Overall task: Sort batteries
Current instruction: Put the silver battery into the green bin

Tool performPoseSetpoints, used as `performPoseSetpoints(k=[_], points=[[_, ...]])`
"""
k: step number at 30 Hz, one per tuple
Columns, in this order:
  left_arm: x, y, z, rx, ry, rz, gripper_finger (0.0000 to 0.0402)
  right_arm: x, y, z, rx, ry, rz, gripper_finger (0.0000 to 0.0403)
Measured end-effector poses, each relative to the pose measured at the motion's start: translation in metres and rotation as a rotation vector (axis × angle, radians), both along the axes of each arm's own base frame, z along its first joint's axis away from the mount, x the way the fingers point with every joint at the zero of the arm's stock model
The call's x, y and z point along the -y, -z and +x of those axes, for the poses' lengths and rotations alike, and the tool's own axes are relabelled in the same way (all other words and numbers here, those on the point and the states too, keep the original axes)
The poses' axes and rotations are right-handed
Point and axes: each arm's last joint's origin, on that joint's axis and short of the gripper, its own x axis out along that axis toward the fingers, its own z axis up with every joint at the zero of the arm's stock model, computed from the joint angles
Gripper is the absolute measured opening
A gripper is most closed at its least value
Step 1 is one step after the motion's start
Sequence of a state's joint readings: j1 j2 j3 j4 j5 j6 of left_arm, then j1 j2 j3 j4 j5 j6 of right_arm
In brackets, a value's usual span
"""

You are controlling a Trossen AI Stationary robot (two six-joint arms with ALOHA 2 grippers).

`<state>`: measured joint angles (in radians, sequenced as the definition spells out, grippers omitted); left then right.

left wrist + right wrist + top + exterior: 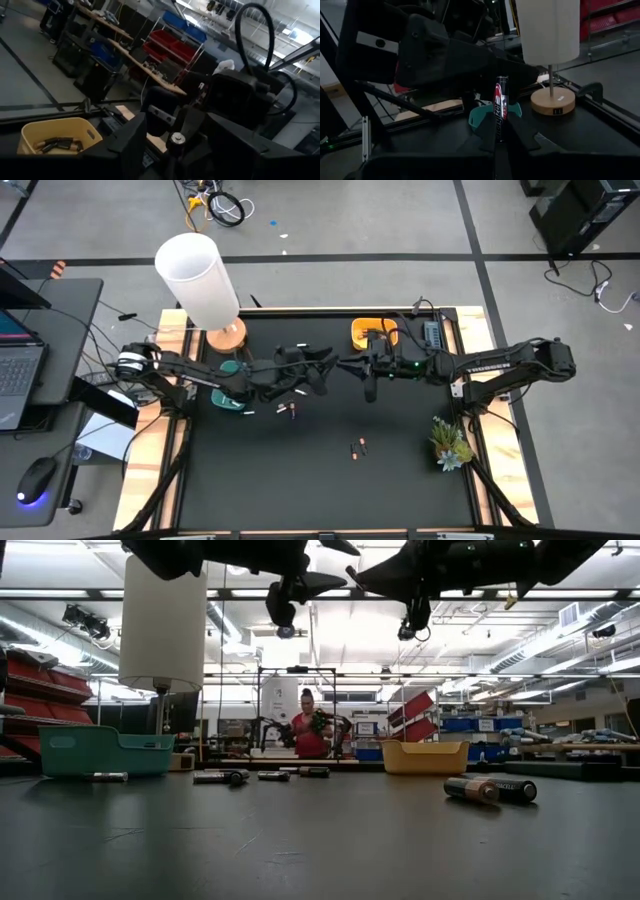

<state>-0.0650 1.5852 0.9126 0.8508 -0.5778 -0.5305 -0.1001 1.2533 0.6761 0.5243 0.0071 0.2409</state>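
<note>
The teal bin (229,402) is a long way from my right gripper, which is holding the battery. So my left gripper should take hold of the battery's silver end (177,138) and bring the battery there.
Both grippers meet high above the middle of the black table (330,480). My right gripper (357,367) (500,134) is shut on a dark battery with a red band (500,100). My left gripper (322,366) (175,131) is open; its fingers (131,137) stand on either side of the battery's silver free end (176,138) without touching it. Loose batteries lie on their sides on the table (290,410) (359,447) (490,790). My right gripper pinches the battery's near end (498,136) between its two fingers. The fingers come level from the table's right and lie along the battery. The battery sticks out level past the fingertips toward the left gripper, clear of the table.
A teal bin (232,387) (105,752) stands at the far left under my left arm. A yellow bin (372,332) (60,142) holding several batteries stands at the far middle. A white lamp (200,280) rises at the far left, and a plant sprig (450,442) sits at the right edge.
</note>
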Motion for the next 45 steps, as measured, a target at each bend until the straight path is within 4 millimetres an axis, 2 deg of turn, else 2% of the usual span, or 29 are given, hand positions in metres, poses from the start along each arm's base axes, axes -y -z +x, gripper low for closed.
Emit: performPoseSetpoints(k=[9, 21, 25, 30, 31, 33, 37, 45], points=[[0.000, 0.002, 0.001, 0.000, 0.003, 0.002, 0.0214, 0.000, -0.020, 0.006, 0.039, -0.005, -0.044, 0.0025], [-0.001, -0.004, 0.000, 0.038, -0.037, 0.037, 0.0205, 0.000, -0.021, 0.007, 0.029, -0.013, -0.056, 0.0025], [-0.001, -0.004, 0.000, 0.036, -0.036, 0.038, 0.0160, 0.000, -0.022, 0.007, 0.030, -0.015, -0.053, 0.0031], [0.000, -0.002, 0.001, 0.009, 0.016, 0.052, 0.0050, 0.000, -0.021, 0.007, 0.028, -0.024, -0.049, 0.0038], [0.000, -0.001, 0.001, 0.006, 0.020, 0.054, 0.0037, 0.000, -0.020, 0.007, 0.027, -0.025, -0.050, 0.0039], [-0.001, -0.002, 0.001, 0.007, 0.023, 0.055, 0.0037, 0.000, -0.021, 0.007, 0.031, -0.025, -0.055, 0.0045], [-0.001, -0.002, 0.001, -0.004, 0.008, 0.069, 0.0037, 0.000, -0.020, 0.007, 0.024, -0.034, -0.063, 0.0072], [-0.005, -0.017, -0.014, -0.079, -0.064, 0.090, 0.0037, 0.003, -0.015, 0.006, -0.041, -0.038, -0.054, 0.0165]])
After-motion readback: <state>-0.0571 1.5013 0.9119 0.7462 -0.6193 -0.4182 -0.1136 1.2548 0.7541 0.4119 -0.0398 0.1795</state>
